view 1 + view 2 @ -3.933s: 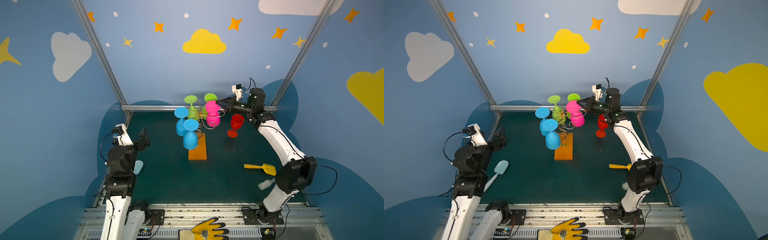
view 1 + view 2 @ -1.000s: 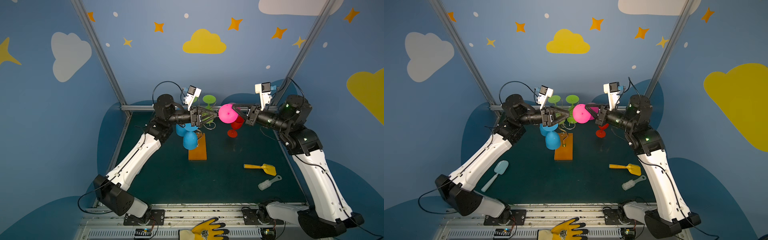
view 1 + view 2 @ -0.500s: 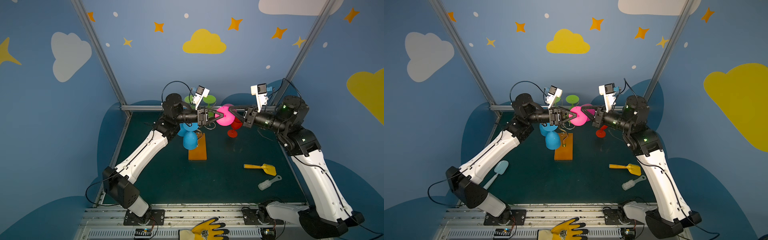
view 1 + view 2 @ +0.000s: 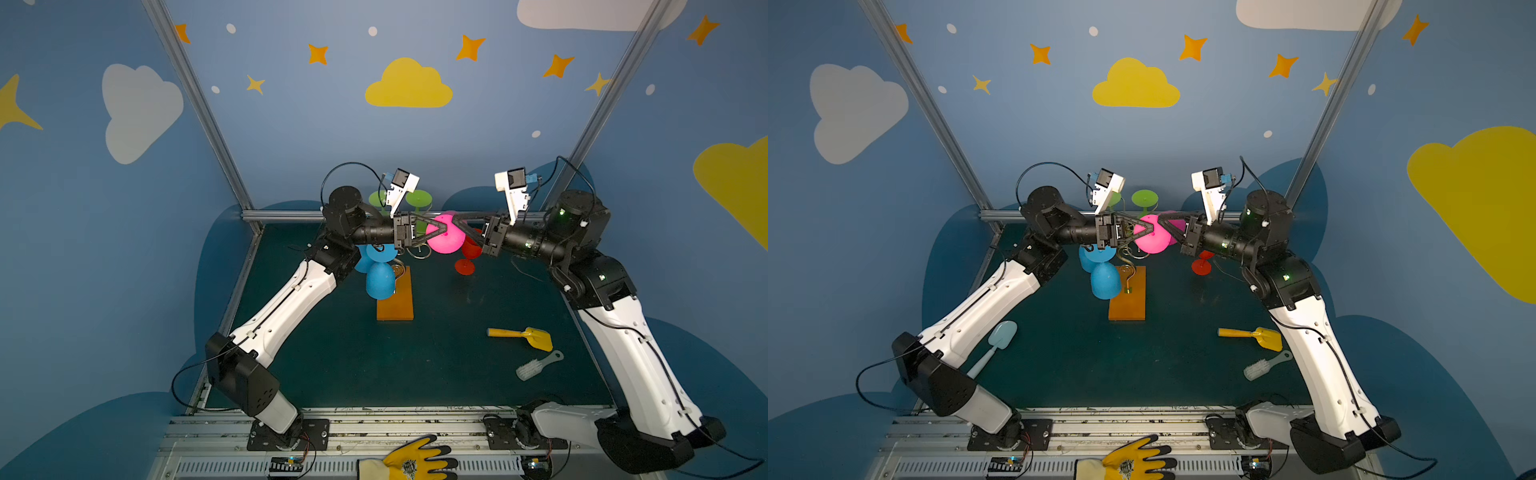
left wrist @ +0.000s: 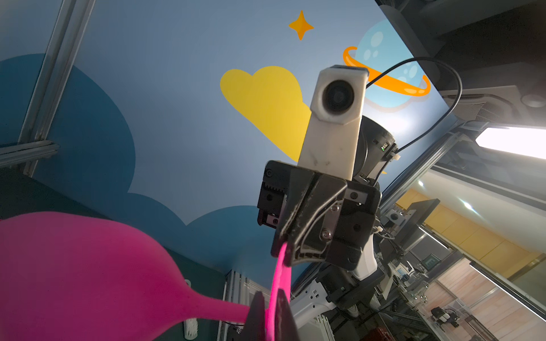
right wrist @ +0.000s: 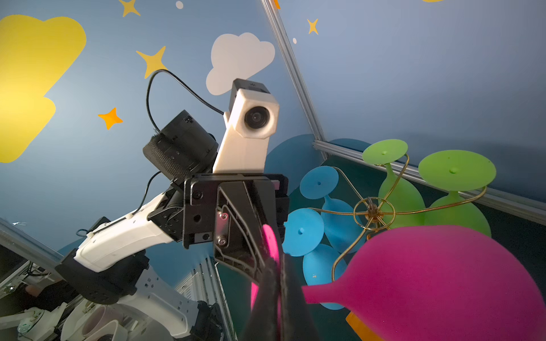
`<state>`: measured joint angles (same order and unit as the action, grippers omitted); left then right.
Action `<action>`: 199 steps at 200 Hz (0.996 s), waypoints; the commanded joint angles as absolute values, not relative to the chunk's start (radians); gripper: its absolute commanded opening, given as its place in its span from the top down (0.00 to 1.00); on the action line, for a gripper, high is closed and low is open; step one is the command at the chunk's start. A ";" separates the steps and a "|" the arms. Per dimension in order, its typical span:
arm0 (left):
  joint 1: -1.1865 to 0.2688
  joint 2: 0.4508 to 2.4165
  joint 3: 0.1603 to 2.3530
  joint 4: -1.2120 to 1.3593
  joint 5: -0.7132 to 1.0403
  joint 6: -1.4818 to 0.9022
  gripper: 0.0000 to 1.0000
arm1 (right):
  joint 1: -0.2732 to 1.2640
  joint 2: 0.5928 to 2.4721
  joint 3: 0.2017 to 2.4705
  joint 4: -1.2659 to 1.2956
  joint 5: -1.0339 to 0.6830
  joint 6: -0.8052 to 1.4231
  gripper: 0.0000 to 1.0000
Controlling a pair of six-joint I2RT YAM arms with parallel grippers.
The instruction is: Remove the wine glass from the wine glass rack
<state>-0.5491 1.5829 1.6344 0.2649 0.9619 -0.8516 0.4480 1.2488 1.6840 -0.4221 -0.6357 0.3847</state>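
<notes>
Both of the robot's grippers are pinching the pink wine glass's foot (image 4: 445, 237) while the glass's bowl hangs free, so next the right gripper lets go of the foot and takes hold of the bowl (image 6: 446, 284).
The pink wine glass (image 4: 446, 241) hangs in the air to the right of the wine glass rack (image 4: 397, 272), clear of its gold wire arms (image 6: 373, 213). My left gripper (image 5: 270, 307) is shut on one edge of the glass's flat foot (image 5: 280, 274). My right gripper (image 6: 279, 277) is shut on the opposite edge of that foot. In both top views the two grippers (image 4: 442, 227) (image 4: 1163, 225) face each other across the pink glass (image 4: 1152, 243). Blue glasses (image 4: 379, 280) and green glasses (image 6: 455, 189) hang upside down on the rack.
The rack's orange-brown base (image 4: 395, 303) sits mid-table. A red glass (image 4: 467, 259) stands right of it, under my right arm. A yellow scoop (image 4: 523, 334) and white brush (image 4: 538, 365) lie front right, a light blue scoop (image 4: 994, 345) front left, a yellow glove (image 4: 411, 461) on the front rail.
My left gripper has reached in to the pink glass and shut on its foot; a second ago its jaws stood open. The right gripper has kept its grip.
</notes>
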 commanded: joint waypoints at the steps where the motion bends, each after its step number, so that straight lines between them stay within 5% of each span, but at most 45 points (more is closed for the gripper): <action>1: -0.549 1.541 1.635 0.331 0.993 -0.882 0.92 | 0.454 1.245 1.717 -0.413 -0.614 0.358 0.92; 50: -0.524 1.506 1.614 0.460 1.021 -1.002 0.97 | 0.448 1.185 1.700 -0.467 -0.506 0.260 0.46; 82: -0.489 1.471 1.573 0.524 1.014 -1.063 0.97 | 0.443 1.096 1.583 -0.420 -0.420 0.172 0.26; 199: -0.459 1.424 1.520 0.516 0.991 -1.118 0.97 | 0.508 1.009 1.218 0.010 -0.399 -0.243 0.13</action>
